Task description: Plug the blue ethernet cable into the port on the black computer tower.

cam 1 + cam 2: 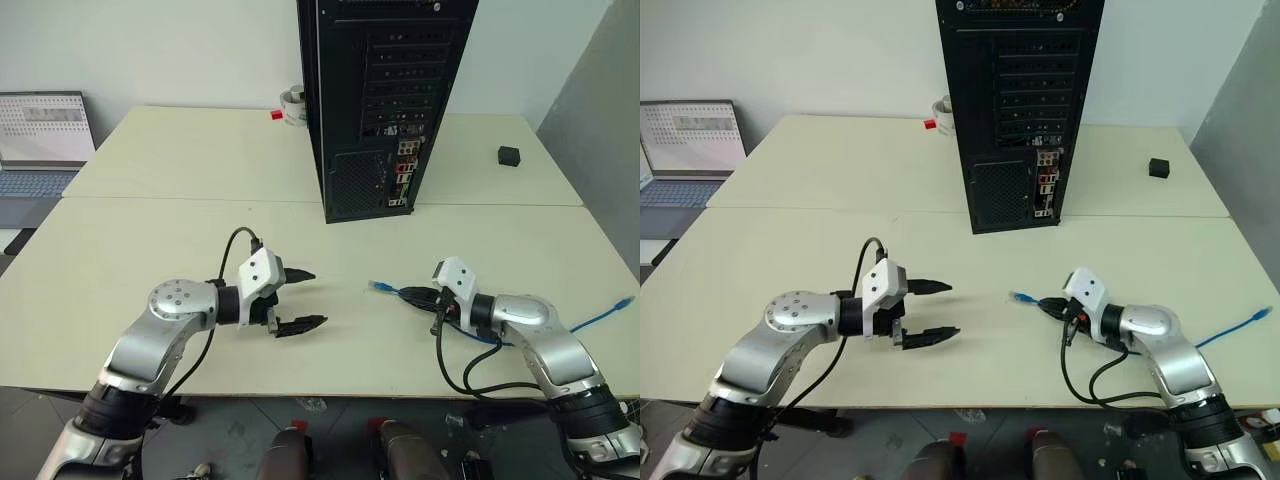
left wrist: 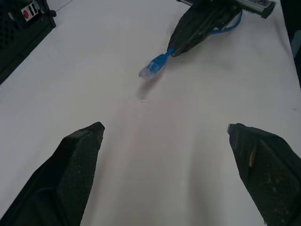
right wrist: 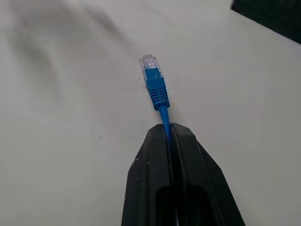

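The cable has only a shallow bend. I therefore expect the cable's loose far end (image 1: pixel 622 303) to slide inward a bit when I bring the plug to the tower.
The black computer tower (image 1: pixel 385 100) stands upright at the back middle of the table, its rear facing me, with a coloured connector panel (image 1: pixel 403 175) low on it. The blue ethernet cable (image 1: pixel 598 318) lies on the table at the right. My right gripper (image 1: pixel 415 295) is shut on the cable just behind its plug (image 3: pixel 154 87), which sticks out toward the left, just above the tabletop. The cable's other end (image 1: pixel 625 300) lies near the table's right edge. My left gripper (image 1: pixel 316 298) hovers open to the left of the plug (image 2: pixel 155 66), a gap apart, holding nothing.
A small black cube (image 1: pixel 509 155) sits at the back right. A white tape roll (image 1: pixel 292 105) and a small red item (image 1: pixel 276 115) lie left of the tower. A laptop (image 1: pixel 40 140) stands off the table's left. A black robot cable (image 1: pixel 455 365) loops under my right arm.
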